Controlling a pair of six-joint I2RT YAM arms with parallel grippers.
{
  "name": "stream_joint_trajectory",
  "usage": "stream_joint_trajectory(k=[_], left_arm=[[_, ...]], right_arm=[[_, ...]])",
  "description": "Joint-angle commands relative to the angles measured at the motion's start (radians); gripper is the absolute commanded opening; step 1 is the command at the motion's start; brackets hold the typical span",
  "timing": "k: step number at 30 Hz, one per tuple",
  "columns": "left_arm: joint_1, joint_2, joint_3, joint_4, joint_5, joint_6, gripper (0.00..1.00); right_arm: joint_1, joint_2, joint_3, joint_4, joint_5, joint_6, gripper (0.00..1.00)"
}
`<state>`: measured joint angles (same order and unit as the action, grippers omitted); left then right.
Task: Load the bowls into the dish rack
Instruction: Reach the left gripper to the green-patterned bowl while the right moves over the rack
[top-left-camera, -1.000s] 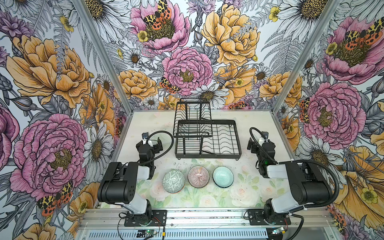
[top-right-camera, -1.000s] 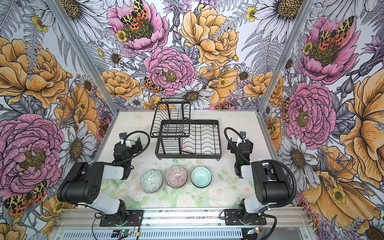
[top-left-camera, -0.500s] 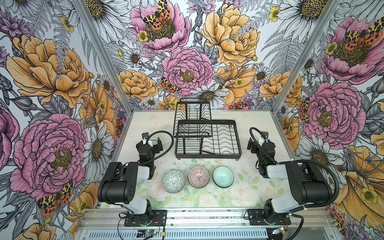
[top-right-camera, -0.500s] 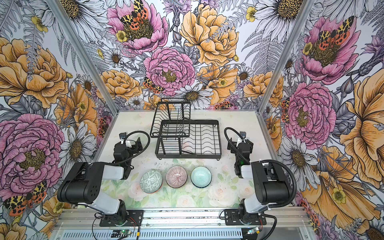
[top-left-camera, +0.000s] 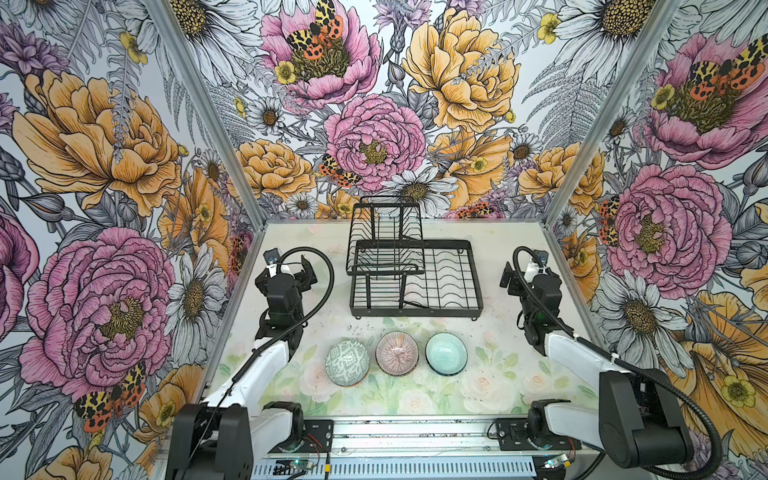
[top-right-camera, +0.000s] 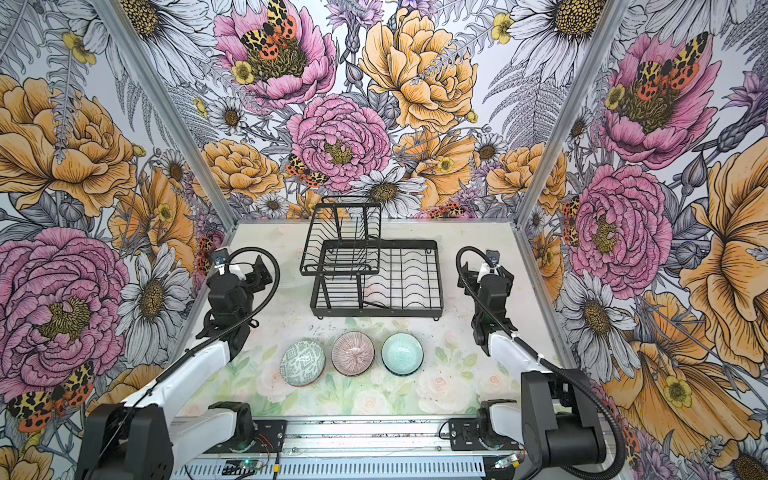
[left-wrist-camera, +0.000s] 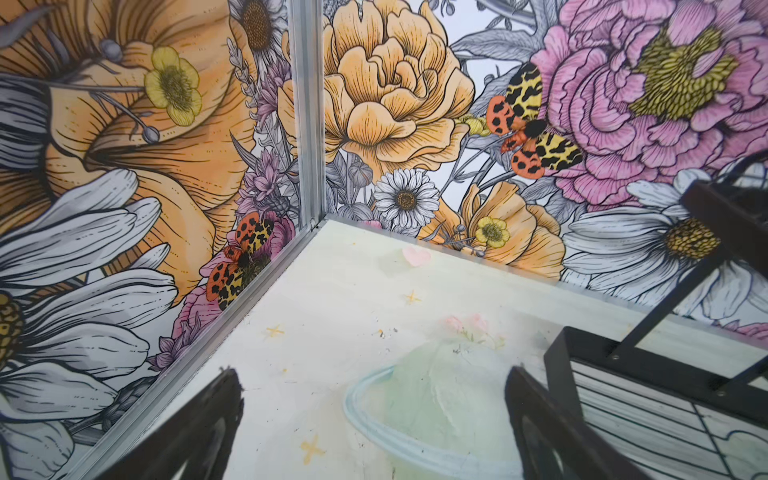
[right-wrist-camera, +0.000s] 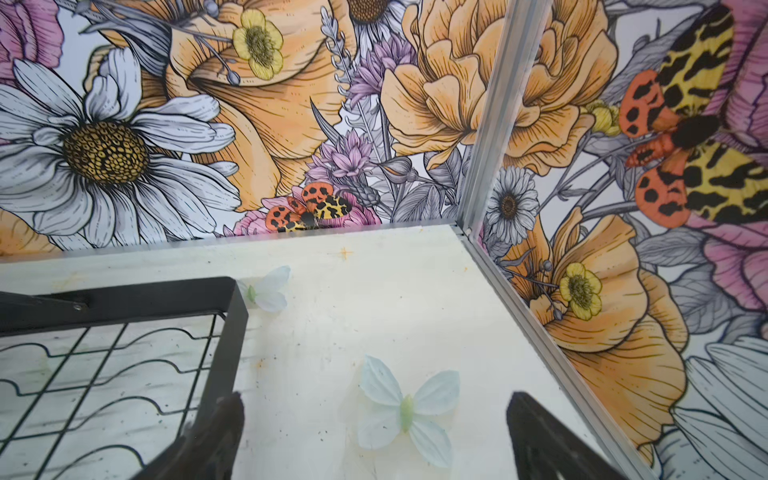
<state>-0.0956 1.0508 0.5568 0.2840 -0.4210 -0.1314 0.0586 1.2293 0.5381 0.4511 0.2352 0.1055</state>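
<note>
I keep moving my left gripper to where the grey-green bowl's rim (top-left-camera: 327, 365) lies free, on the side away from the pink bowl, until its fingers are on both sides of that rim.
Three bowls stand in a row near the table's front in both top views: a grey-green geometric bowl (top-left-camera: 347, 363) (top-right-camera: 302, 362), a pink ribbed bowl (top-left-camera: 397, 353) (top-right-camera: 353, 354) and a pale teal ringed bowl (top-left-camera: 446, 353) (top-right-camera: 402, 353). An orange edge shows under the grey-green one. Behind them sits the black wire dish rack (top-left-camera: 415, 309) (top-right-camera: 374, 309), its raised basket at the back left and nothing in it. My left gripper (top-left-camera: 286, 272) (left-wrist-camera: 372, 382) hovers open left of the rack (left-wrist-camera: 623, 365). My right gripper (top-left-camera: 530, 270) (right-wrist-camera: 374, 401) is open to the right of the rack (right-wrist-camera: 232, 332). Neither holds anything.
Floral walls close in the table on three sides, with aluminium corner posts (left-wrist-camera: 307, 112) (right-wrist-camera: 494, 116) at the back. The white table top (top-left-camera: 498, 241) carries printed flowers and butterflies. A metal rail (top-left-camera: 415, 432) with both arm bases runs along the front edge.
</note>
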Motion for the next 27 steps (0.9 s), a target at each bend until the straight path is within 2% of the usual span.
stream_joint_trajectory(k=[1,4,7,10,13,19,27], left_arm=[[-0.035,-0.101,0.085,-0.449,-0.082,-0.150,0.99],[-0.066,-0.162,0.157,-0.686,-0.052,-0.231,0.99],[-0.092,-0.202,0.205,-0.882,-0.008,-0.299,0.99],[-0.112,-0.231,0.222,-1.042,0.083,-0.357,0.99],[-0.164,-0.268,0.217,-1.149,0.128,-0.427,0.99],[-0.362,-0.295,0.166,-1.197,0.094,-0.606,0.99],[-0.671,-0.201,0.142,-1.254,-0.020,-0.857,0.99]], right_arm=[[0.049,-0.015,0.155,-0.331,0.019,0.029,0.99],[0.096,-0.002,0.254,-0.494,-0.029,0.023,0.99],[0.132,0.003,0.315,-0.587,-0.133,0.025,0.99],[0.162,0.030,0.386,-0.671,-0.229,0.013,1.00],[0.191,0.076,0.456,-0.730,-0.282,-0.014,1.00],[0.224,0.157,0.530,-0.741,-0.298,-0.030,1.00],[0.247,0.224,0.553,-0.741,-0.244,-0.038,0.99]])
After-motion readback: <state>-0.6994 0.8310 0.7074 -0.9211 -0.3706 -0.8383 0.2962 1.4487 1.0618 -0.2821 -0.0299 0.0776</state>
